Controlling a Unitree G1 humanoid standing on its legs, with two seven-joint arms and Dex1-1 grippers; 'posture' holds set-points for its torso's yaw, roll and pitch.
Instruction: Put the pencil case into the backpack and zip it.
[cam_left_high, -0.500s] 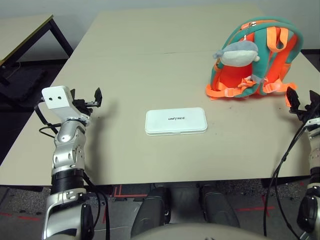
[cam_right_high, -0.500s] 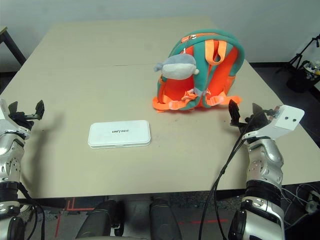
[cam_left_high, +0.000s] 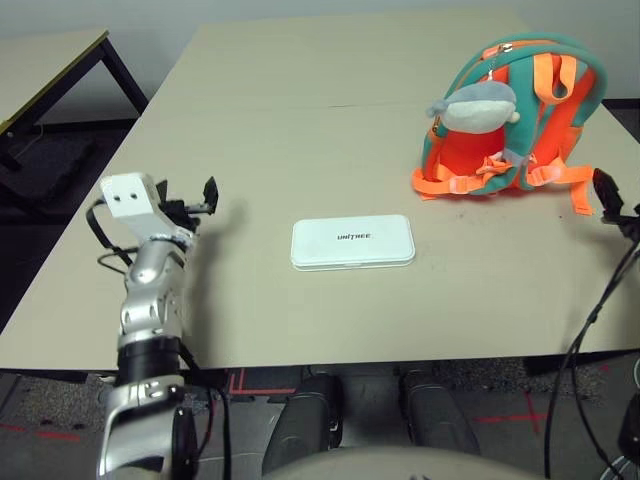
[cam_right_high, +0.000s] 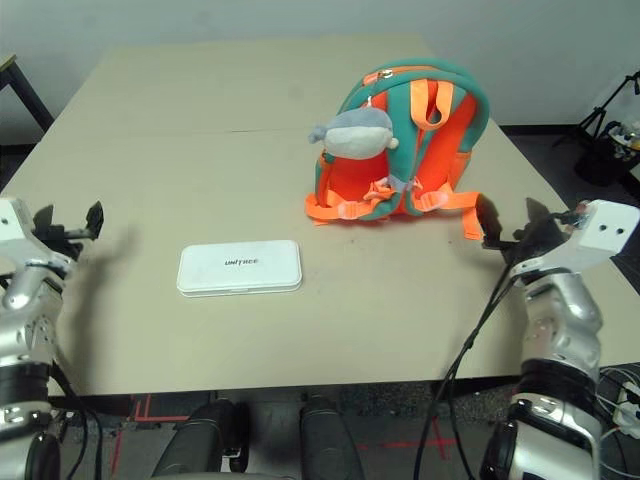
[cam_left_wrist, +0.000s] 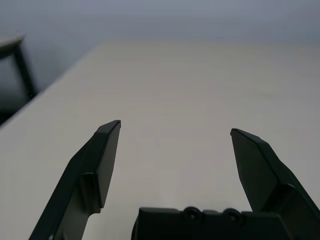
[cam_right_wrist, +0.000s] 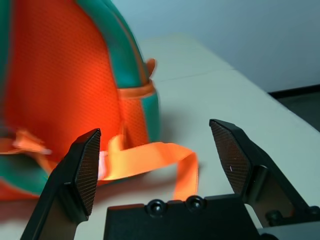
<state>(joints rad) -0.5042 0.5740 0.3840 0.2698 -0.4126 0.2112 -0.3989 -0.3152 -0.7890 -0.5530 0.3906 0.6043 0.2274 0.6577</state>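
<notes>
The grey plush charm (cam_left_high: 478, 108) is tied to the zipper by a chain (cam_left_high: 493, 66), so the charm will ride down the backpack's side when the robot zips the backpack.
The white pencil case (cam_left_high: 352, 242) with dark "UNITREE" lettering lies flat near the middle of the tan table (cam_left_high: 300, 130). The teal and orange backpack (cam_right_high: 405, 150) stands upright at the far right, its straps facing me and a grey plush charm (cam_right_high: 352, 133) hanging on its front. My left gripper (cam_left_high: 192, 203) is open above the table, left of the case, with nothing between its fingers. My right gripper (cam_right_high: 512, 222) is open too, just right of the backpack, facing a loose orange strap (cam_right_wrist: 150, 167).
A dark-framed table (cam_left_high: 50, 70) stands off the far left. A black stand and cables (cam_right_high: 605, 130) sit on the floor at the far right. Bare tabletop stretches behind the case and in front of it.
My left gripper has shifted right, toward the pencil case. My right gripper has shifted outward to the right, farther from the backpack.
</notes>
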